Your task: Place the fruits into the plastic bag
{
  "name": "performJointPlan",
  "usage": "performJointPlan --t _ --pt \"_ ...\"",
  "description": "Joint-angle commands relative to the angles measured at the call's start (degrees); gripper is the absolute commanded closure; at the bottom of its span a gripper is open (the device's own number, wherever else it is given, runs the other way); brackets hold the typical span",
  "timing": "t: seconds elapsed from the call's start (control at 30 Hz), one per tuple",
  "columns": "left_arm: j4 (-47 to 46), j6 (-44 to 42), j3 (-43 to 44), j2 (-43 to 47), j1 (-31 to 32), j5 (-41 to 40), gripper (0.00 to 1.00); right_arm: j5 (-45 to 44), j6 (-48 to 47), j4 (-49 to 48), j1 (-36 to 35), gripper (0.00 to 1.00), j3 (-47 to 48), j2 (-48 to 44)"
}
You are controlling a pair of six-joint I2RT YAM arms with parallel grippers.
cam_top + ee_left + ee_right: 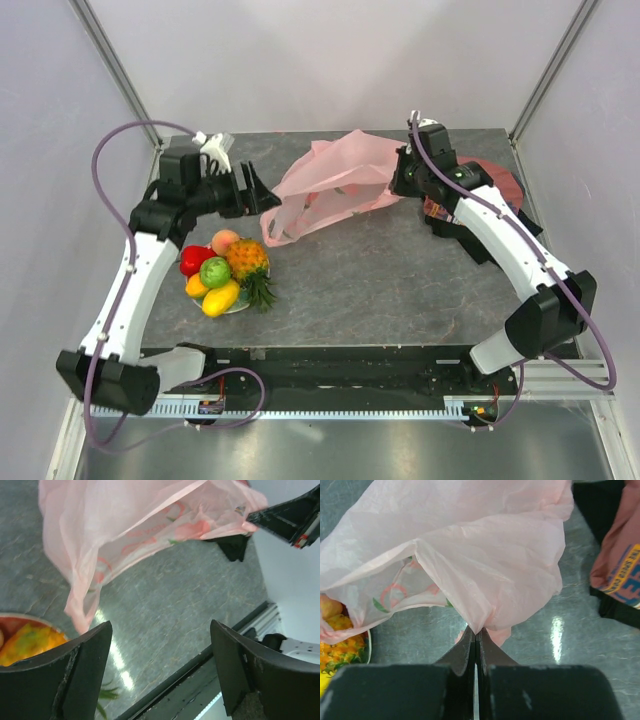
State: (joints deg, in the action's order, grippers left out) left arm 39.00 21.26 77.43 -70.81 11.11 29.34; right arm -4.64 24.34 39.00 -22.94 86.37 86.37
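A raised rim of the plastic bag point(338, 168) curves over its gaping opening point(326, 204), so the plastic bag will stay open when the robot's left gripper alone holds it.
The fruits lie heaped on a plate at the left: a pineapple point(248, 262), a red piece point(195, 259), a green round one point(215, 272), a peach point(225, 240) and a yellow mango point(220, 298). The pale-pink plastic bag point(330, 185) lies crumpled at the table's back middle. My right gripper point(402, 180) is shut on the plastic bag's point(485, 555) right edge, the film pinched at its tips point(476, 630). My left gripper point(256, 190) stands open and empty just left of the bag point(125, 525), its fingers point(161, 630) spread wide above bare table.
The fruits rest on a pale-rimmed plate point(238, 308) near the left arm. A dark-red printed item point(505, 185) lies at the back right, behind the right arm, and also shows in the right wrist view point(620, 565). The table's front rail point(340, 365) runs along the near edge.
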Motion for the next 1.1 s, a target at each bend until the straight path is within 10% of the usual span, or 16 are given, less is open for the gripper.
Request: performJointPlan --t 0.0,0.5,1.07 --pt "-2.0 1.6 -9.3 7.4 0.3 -9.8 0.14 -1.5 5.3 -1.6 -2.2 1.0 2.8 1.3" --pt "-4.5 4.1 -20.3 13.8 0.3 -19.2 0.11 -1.2 10.6 2.0 -2.4 1.0 9.0 -0.2" --pt "-19.7 9.7 -27.3 10.9 0.3 -9.7 0.12 0.1 13.5 3.9 -2.5 1.0 13.7 -0.8"
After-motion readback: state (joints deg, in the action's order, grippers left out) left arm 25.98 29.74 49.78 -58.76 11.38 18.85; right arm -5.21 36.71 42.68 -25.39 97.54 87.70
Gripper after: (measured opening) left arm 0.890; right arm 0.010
